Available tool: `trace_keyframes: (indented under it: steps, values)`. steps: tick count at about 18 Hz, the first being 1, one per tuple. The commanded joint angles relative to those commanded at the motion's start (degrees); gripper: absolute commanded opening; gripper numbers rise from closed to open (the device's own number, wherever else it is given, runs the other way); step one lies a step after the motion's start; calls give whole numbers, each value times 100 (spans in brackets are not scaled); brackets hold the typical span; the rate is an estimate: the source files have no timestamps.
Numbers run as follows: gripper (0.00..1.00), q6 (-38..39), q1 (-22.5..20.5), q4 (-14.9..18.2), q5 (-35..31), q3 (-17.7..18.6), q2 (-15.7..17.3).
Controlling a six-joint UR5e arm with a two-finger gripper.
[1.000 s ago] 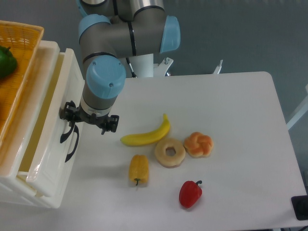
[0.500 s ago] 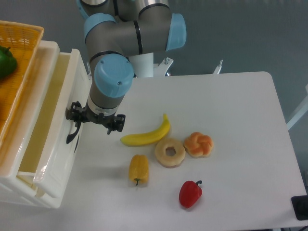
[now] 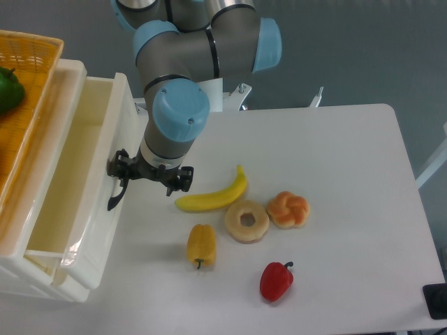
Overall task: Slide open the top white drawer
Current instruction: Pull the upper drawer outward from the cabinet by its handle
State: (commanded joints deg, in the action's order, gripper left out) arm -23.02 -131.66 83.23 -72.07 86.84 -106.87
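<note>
I expect the top white drawer (image 3: 96,202) to slide farther straight out when I pull its handle, because the drawer's bottom still runs back under the cabinet edge (image 3: 56,166).
The top white drawer (image 3: 115,230) stands pulled well out of the cream cabinet at the left, with its hollow inside showing. Its curved black handle (image 3: 115,198) sits on the front face. My gripper (image 3: 150,180) points down right beside that face. Its black fingers (image 3: 120,172) are spread wide, and the left one sits at the top of the handle, hooked against it. The right finger hangs free over the table. The fingertips are visible below the wrist. The lower drawer's handle is hidden beneath the open drawer.
An orange wicker basket (image 3: 35,63) with a green pepper (image 3: 8,89) sits on the cabinet top. On the table lie a banana (image 3: 213,195), a yellow pepper (image 3: 201,246), a doughnut (image 3: 246,221), a bun (image 3: 288,209) and a red pepper (image 3: 276,280).
The gripper has moved right, and the top drawer has slid out with it. The lower drawer's handle is now covered.
</note>
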Motion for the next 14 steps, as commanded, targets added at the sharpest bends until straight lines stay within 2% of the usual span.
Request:
trace_keyframes:
  steps: [14]
  values:
    - [100,-212,-360,-26,26,-9,0]
